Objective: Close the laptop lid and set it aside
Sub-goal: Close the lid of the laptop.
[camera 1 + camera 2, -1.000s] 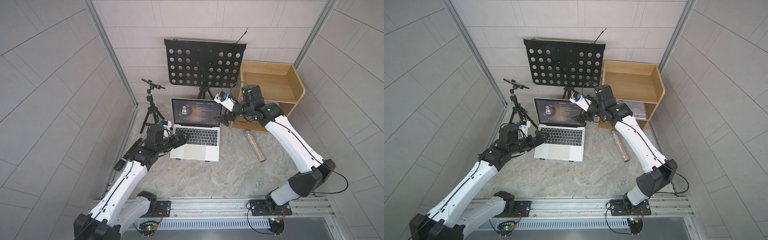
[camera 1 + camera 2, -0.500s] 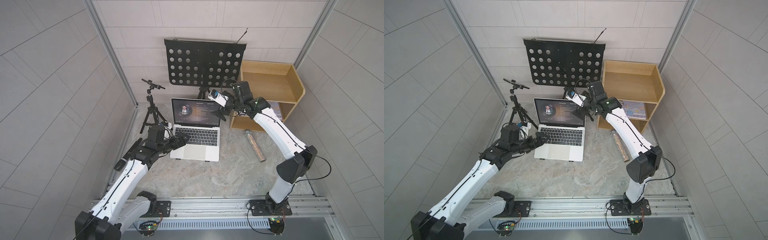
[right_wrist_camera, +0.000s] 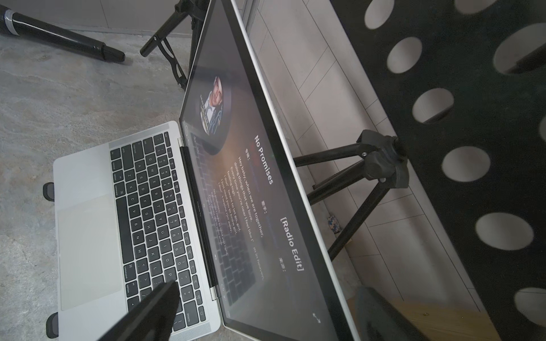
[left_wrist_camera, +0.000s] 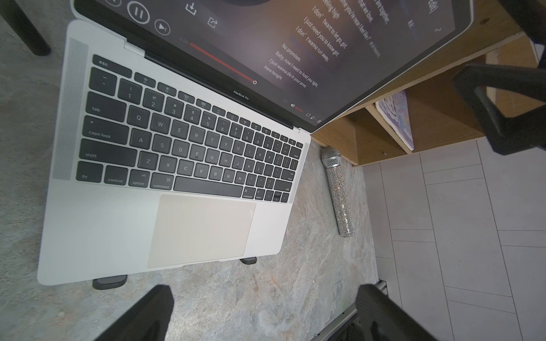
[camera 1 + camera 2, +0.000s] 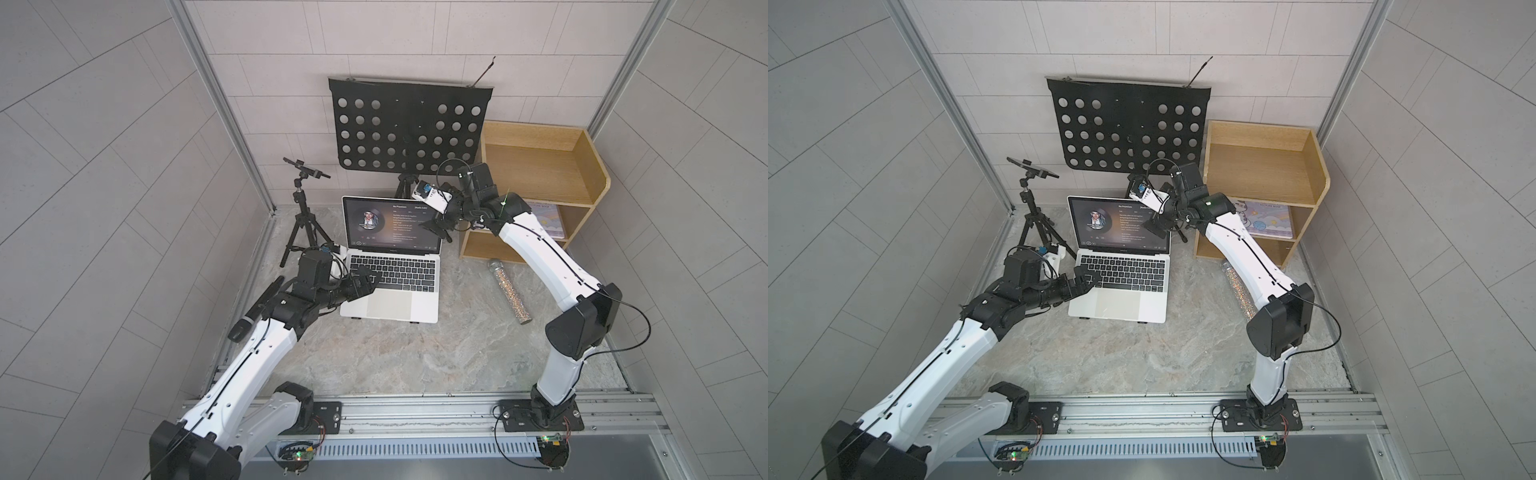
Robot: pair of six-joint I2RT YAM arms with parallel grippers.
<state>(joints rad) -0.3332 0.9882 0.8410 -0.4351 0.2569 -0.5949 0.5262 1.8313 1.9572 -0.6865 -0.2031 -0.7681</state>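
My right gripper straddles the lid's edge while the laptop's base (image 5: 396, 302) sits unheld, so my left gripper should steady its front edge (image 5: 357, 314) before the lid folds down.
The silver laptop (image 5: 390, 297) (image 5: 1121, 297) stands open on a black stand, its keyboard towards the robot. The laptop lid (image 5: 390, 224) (image 5: 1117, 224) is upright with a music player lit on the screen. My left gripper (image 5: 365, 281) (image 5: 1088, 280) hovers open over the keyboard's left edge; in the left wrist view its fingers (image 4: 156, 310) frame bare floor in front of the laptop (image 4: 97, 230). My right gripper (image 5: 440, 226) (image 5: 1156, 226) (image 3: 266, 310) is open at the lid's right edge. One finger is in front of the screen over the keys, the other behind the lid (image 3: 260, 206).
A black perforated music stand (image 5: 409, 129) rises behind the laptop. A wooden shelf (image 5: 540, 166) at the right holds a pastel book (image 5: 548, 220). A glitter microphone (image 5: 509, 289) lies on the floor. A small tripod (image 5: 301, 216) and a black microphone (image 5: 255, 309) are on the left.
The right arm has swung left and straightened its elbow somewhat, bringing its gripper from beside the shelf to straddle the lid's right edge. The left arm has barely moved.
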